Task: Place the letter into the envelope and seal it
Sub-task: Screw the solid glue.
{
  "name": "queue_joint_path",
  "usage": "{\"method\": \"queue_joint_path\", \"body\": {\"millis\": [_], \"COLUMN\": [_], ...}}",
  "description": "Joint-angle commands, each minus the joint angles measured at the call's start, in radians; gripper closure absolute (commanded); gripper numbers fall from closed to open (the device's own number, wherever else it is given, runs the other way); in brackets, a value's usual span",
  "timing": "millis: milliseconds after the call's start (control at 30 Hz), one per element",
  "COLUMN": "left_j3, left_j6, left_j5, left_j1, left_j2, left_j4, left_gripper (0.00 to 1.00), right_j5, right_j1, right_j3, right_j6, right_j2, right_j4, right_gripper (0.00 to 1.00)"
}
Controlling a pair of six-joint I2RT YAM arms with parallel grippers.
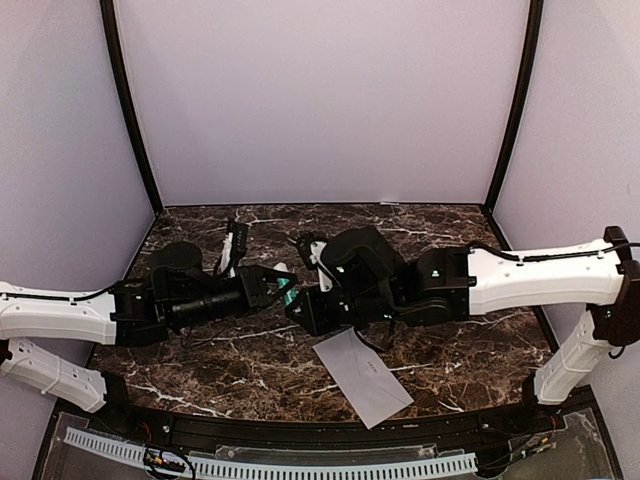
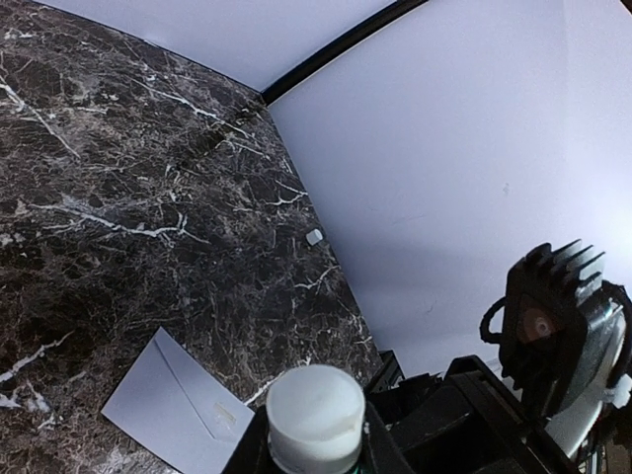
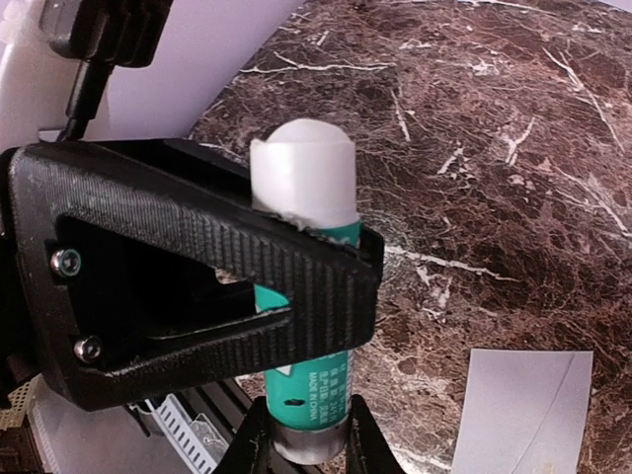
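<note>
My left gripper is twisted far over on the green body [image 1: 288,289], so my right gripper needs to free the glue stick's bottom end [image 3: 309,441] before my left gripper turns back.
A green glue stick [image 1: 288,288] with a white cap [image 2: 316,410] is held between both grippers above the table's middle. My left gripper [image 2: 316,449] is shut on its body just below the cap. It crosses the right wrist view as a black finger [image 3: 296,286] across the tube [image 3: 306,385]. My right gripper [image 3: 308,449] is shut on the stick's bottom end and shows in the top view [image 1: 305,305]. The grey envelope [image 1: 362,375] lies flat, flap closed, near the front; it also shows in the wrist views [image 2: 173,410] [image 3: 523,410]. The letter is out of view.
Dark marble table [image 1: 250,370] with white walls and black corner posts [image 1: 130,110]. Nothing lies at the back left. A small white scrap [image 2: 314,237] lies by the wall. A white cable tray [image 1: 270,465] runs along the front edge.
</note>
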Motion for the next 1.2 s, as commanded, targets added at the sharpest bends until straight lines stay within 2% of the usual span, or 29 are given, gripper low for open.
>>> {"method": "queue_joint_path", "body": {"millis": [0,167,333,433,567,700,767,867,1000,1167], "left_j3": [-0.031,-0.024,-0.019,-0.020,-0.028,-0.031,-0.025,-0.025,-0.028,-0.047], "left_j6": [-0.071,-0.083,-0.080,-0.059,-0.031,0.013,0.042,0.071,0.083,0.053], "left_j5": [0.030,0.050,0.061,0.071,0.091,0.163,0.191,0.234,0.327,0.483], "left_j1": [-0.019,-0.018,-0.018,-0.013,0.022,0.058,0.063,0.065,0.067,0.067], "left_j2": [0.024,0.056,0.061,0.045,-0.014,-0.069,-0.089,-0.111,-0.132,-0.138], "left_j4": [0.005,0.031,0.033,0.031,-0.026,-0.044,-0.047,-0.028,0.056,0.298], "left_gripper": [1.00,1.00,1.00,1.00,1.00,1.00,1.00,1.00,1.00,1.00], "right_j5": [0.228,0.256,0.242,0.203,0.136,-0.070,-0.151,-0.214,-0.309,-0.407], "right_j1": [0.005,0.023,0.024,0.023,0.023,0.019,0.014,0.004,-0.027,-0.053], "right_j3": [0.130,0.190,0.155,0.100,0.001,-0.152,-0.207,-0.280,-0.406,-0.511], "right_j6": [0.043,0.047,0.054,0.008,-0.033,-0.112,-0.124,-0.101,-0.042,0.029], "right_j2": [0.085,0.132,0.098,0.056,-0.031,-0.155,-0.203,-0.269,-0.369,-0.416], "right_j4": [-0.072,-0.108,-0.082,-0.034,0.017,0.165,0.235,0.318,0.558,0.836], "right_gripper": [0.97,0.95,0.91,0.80,0.59,0.39,0.33,0.30,0.26,0.23]}}
